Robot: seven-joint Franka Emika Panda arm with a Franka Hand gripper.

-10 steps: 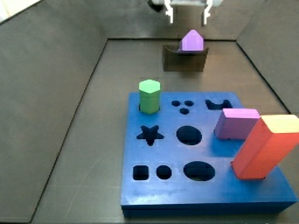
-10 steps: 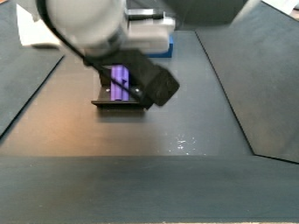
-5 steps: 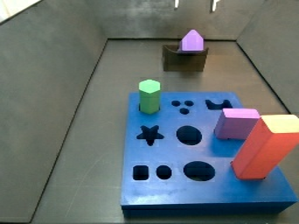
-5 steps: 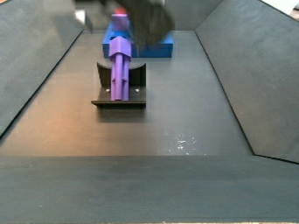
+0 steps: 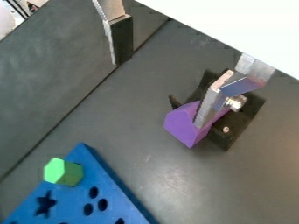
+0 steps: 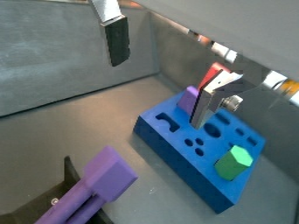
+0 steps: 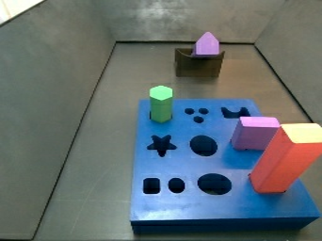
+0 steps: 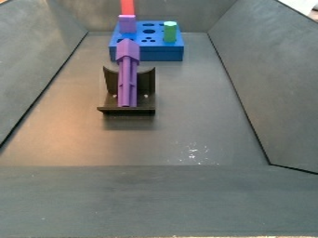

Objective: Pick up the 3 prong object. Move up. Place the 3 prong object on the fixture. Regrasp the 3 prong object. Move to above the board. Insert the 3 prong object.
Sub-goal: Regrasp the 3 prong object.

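Observation:
My gripper will lift the 3 prong object (image 7: 208, 44) free and leave the fixture in place, because the fixture's notch (image 7: 199, 56) is open at the top.
The light purple 3 prong object (image 7: 206, 43) lies in the notch of the dark fixture (image 7: 199, 62) at the far end of the floor, lengthwise in a side view (image 8: 128, 74). My gripper (image 5: 163, 66) is out of both side views. In both wrist views it hangs high above the floor, open and empty (image 6: 162, 70), with the 3 prong object (image 5: 184, 125) and fixture (image 5: 239, 122) below, near one finger in the first view and at the lower left in the second. The blue board (image 7: 183, 168) lies apart from the fixture.
On the board stand a green hexagonal peg (image 7: 161, 102), a pink-purple cube (image 7: 257, 132) and a tall orange-red block (image 7: 287, 155). Grey walls slope up around the dark floor. The board (image 8: 149, 51) sits just beyond the fixture (image 8: 128, 98).
My gripper has risen out of both side views. The 3 prong object stays on the fixture, unmoved.

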